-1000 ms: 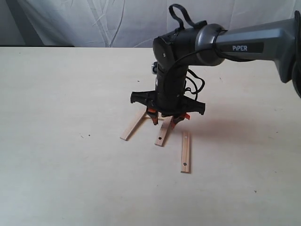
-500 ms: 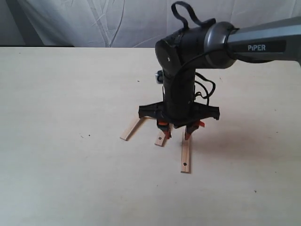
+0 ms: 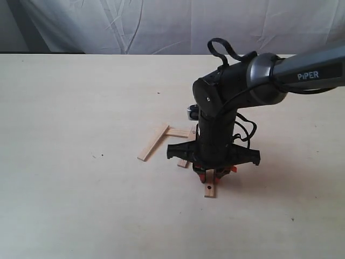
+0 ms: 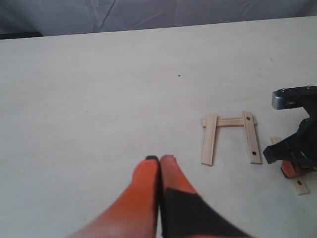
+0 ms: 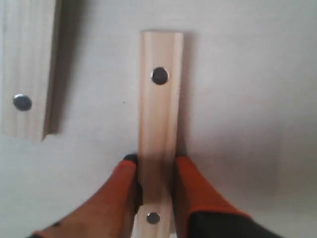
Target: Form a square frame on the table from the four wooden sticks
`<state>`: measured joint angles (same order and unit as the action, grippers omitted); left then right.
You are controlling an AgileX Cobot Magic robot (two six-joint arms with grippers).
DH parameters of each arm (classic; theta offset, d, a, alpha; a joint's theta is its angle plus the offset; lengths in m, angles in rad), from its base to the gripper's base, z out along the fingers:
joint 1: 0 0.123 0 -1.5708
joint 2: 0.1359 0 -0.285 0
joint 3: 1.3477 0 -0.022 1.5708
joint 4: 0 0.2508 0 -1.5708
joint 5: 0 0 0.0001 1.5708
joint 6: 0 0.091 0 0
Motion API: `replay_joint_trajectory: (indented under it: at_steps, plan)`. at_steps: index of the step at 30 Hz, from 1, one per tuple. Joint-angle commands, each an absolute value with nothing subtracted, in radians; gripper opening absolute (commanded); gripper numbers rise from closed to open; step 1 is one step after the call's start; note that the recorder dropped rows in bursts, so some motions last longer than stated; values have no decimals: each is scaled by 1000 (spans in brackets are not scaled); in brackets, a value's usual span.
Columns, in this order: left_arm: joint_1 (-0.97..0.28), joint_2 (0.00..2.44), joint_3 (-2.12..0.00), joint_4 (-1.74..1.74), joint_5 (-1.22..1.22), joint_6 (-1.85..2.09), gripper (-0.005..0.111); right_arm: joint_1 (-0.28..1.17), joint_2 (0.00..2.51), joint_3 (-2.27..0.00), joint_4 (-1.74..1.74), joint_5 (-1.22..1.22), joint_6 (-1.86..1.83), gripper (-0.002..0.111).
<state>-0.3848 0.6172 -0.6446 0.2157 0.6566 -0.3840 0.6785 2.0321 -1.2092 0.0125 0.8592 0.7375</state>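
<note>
The fourth stick (image 3: pixel 209 190) lies lengthwise by the U's right stick, so next my right gripper raises it, turns it crosswise and sets it over the U's open near end (image 3: pixel 162 161).
Three wooden sticks form a U on the table (image 3: pixel 64 108): a plain one (image 3: pixel 153 142), a cross piece (image 3: pixel 179 133) at the far end, and a holed one (image 3: pixel 183 162) mostly hidden behind the right arm. In the left wrist view they appear as the plain stick (image 4: pixel 210 139), the cross piece (image 4: pixel 228 121) and the holed stick (image 4: pixel 251 137). The fourth stick (image 5: pixel 160 114), with a dark dot near each end, lies flat beside them; only its near end (image 3: pixel 209 190) shows from outside. My right gripper (image 5: pixel 156 159) is down on it, orange fingers pressed to both long edges. My left gripper (image 4: pixel 160 159) hovers shut and empty, well away from the sticks.
A white cloth backdrop (image 3: pixel 135 24) hangs behind the table's far edge. The right arm's black wrist body (image 3: pixel 215 124) stands over the sticks and hides part of them. A neighbouring holed stick end (image 5: pixel 27 69) lies close beside the gripped one.
The right gripper has moved toward the front and right, off the middle holed stick, and come down over the loose fourth stick, fingers closing on its sides.
</note>
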Motion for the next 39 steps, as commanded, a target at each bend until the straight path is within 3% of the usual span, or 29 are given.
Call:
replay_joint_trajectory:
  at_steps: [1, 10, 18, 25, 39]
  plan:
    - [-380, 611, -642, 220, 654, -382, 0, 676, 1985, -1204, -26, 856, 681, 0]
    - [-380, 611, -642, 218, 654, -383, 0, 676, 1957, -1381, 68, 823, 181, -1]
    - [-380, 611, -642, 218, 654, -383, 0, 686, 2091, -1553, 183, 956, -351, -1]
    - [-380, 611, -642, 221, 652, -383, 0, 757, 2156, -1555, 13, 930, -471, -1]
    - [-380, 611, -642, 221, 652, -383, 0, 758, 2172, -1555, -17, 906, -494, -1]
